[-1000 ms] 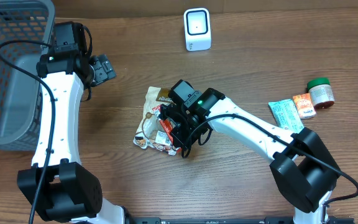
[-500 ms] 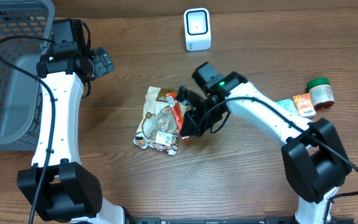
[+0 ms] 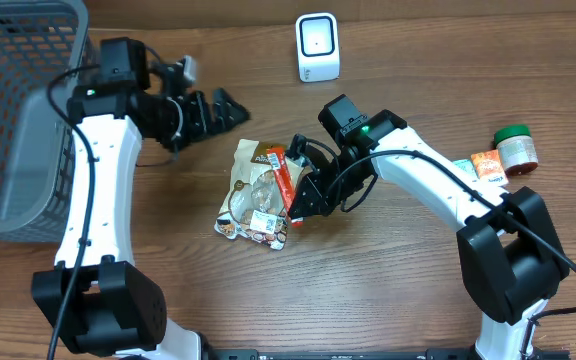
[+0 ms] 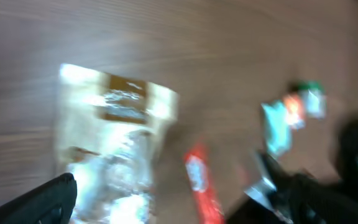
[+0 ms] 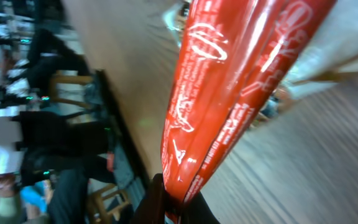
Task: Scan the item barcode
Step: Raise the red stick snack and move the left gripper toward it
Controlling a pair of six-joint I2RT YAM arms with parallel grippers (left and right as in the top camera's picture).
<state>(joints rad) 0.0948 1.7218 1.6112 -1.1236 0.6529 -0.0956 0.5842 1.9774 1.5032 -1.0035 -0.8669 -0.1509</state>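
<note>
The robot's right gripper holds the long red packet only by its lower end (image 3: 295, 219), so the left gripper should take hold of the free upper end (image 3: 276, 155) before the barcode is scanned.
The item is a long red snack packet (image 3: 282, 175). My right gripper (image 3: 300, 208) is shut on its lower end and holds it over the right side of a tan snack bag (image 3: 251, 190). In the right wrist view the red packet (image 5: 229, 93) stretches up and away from the pinched fingers of the right gripper (image 5: 173, 205). The white scanner (image 3: 317, 47) stands at the back centre. My left gripper (image 3: 223, 112) is open above the table, left of the bag's top. Its blurred wrist view shows the bag (image 4: 110, 143) and the red packet (image 4: 201, 183) between its spread fingers.
A grey mesh basket (image 3: 8, 110) fills the far left. At the right lie a teal packet (image 3: 458, 182), an orange packet (image 3: 488, 168) and a green-lidded jar (image 3: 516, 148).
The right gripper raised the red packet a little over the bag, tilting it. The left arm swung its open gripper rightwards from beside the basket towards the bag.
</note>
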